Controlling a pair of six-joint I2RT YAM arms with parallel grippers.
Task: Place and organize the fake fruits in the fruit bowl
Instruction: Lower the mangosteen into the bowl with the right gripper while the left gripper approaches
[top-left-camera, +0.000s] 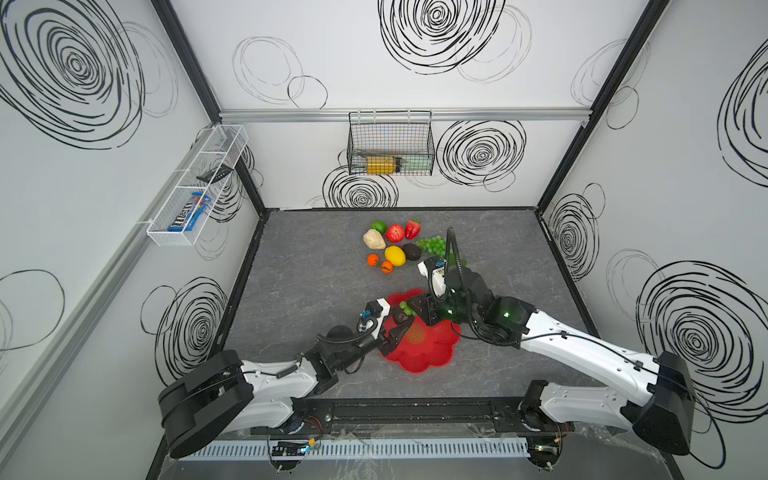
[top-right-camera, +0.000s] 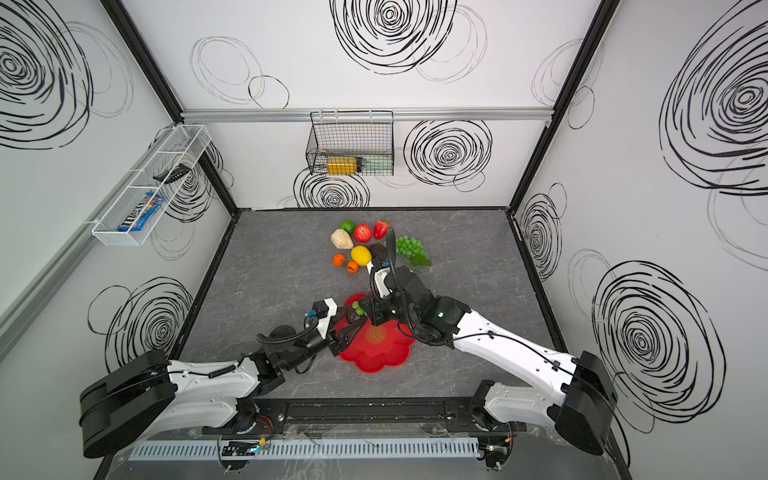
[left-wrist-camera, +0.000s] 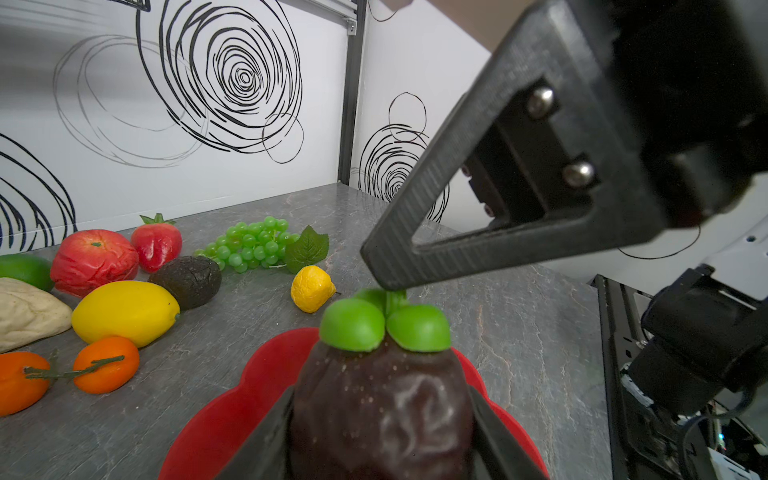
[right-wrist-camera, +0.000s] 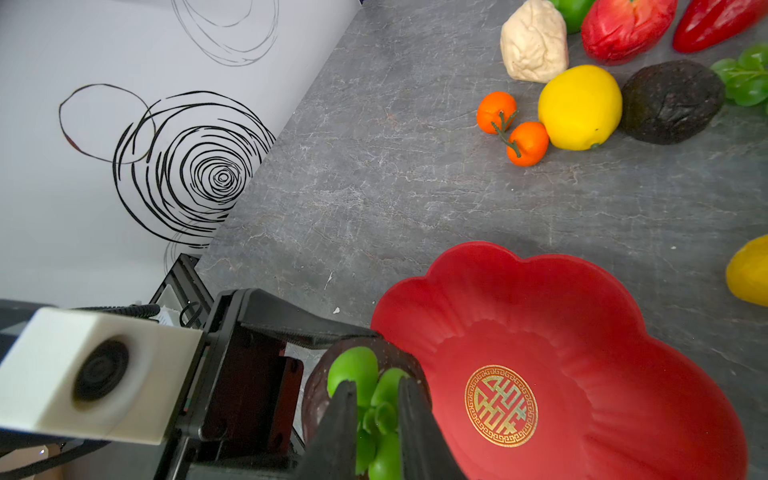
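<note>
My left gripper is holding the dark purple fruit's sides (top-left-camera: 399, 316). It should let go and move away before my right gripper lowers the fruit into the bowl's middle (top-left-camera: 415, 333).
A dark purple fruit (left-wrist-camera: 382, 407) with a green leafy cap (right-wrist-camera: 353, 370) hangs over the left edge of the red scalloped fruit bowl (top-left-camera: 432, 353). My left gripper (left-wrist-camera: 380, 392) is shut on its sides. From above, my right gripper (right-wrist-camera: 376, 384) has its fingers pinched around the green stem. In both top views the two grippers meet at this fruit (top-left-camera: 402, 318) (top-right-camera: 354, 318). Loose fake fruits lie behind the bowl: lime (top-left-camera: 378, 227), red apple (top-left-camera: 395, 233), strawberry (top-left-camera: 412, 229), beige lump (top-left-camera: 374, 240), lemon (top-left-camera: 395, 255), avocado (top-left-camera: 412, 252), grapes (top-left-camera: 432, 244) and two oranges (top-left-camera: 372, 260).
A small yellow lemon (left-wrist-camera: 311, 289) lies between the bowl and the grapes, hidden by the right arm in both top views. A black wire basket (top-left-camera: 390, 143) hangs on the back wall, and a white mesh tray (top-left-camera: 195, 187) on the left wall.
</note>
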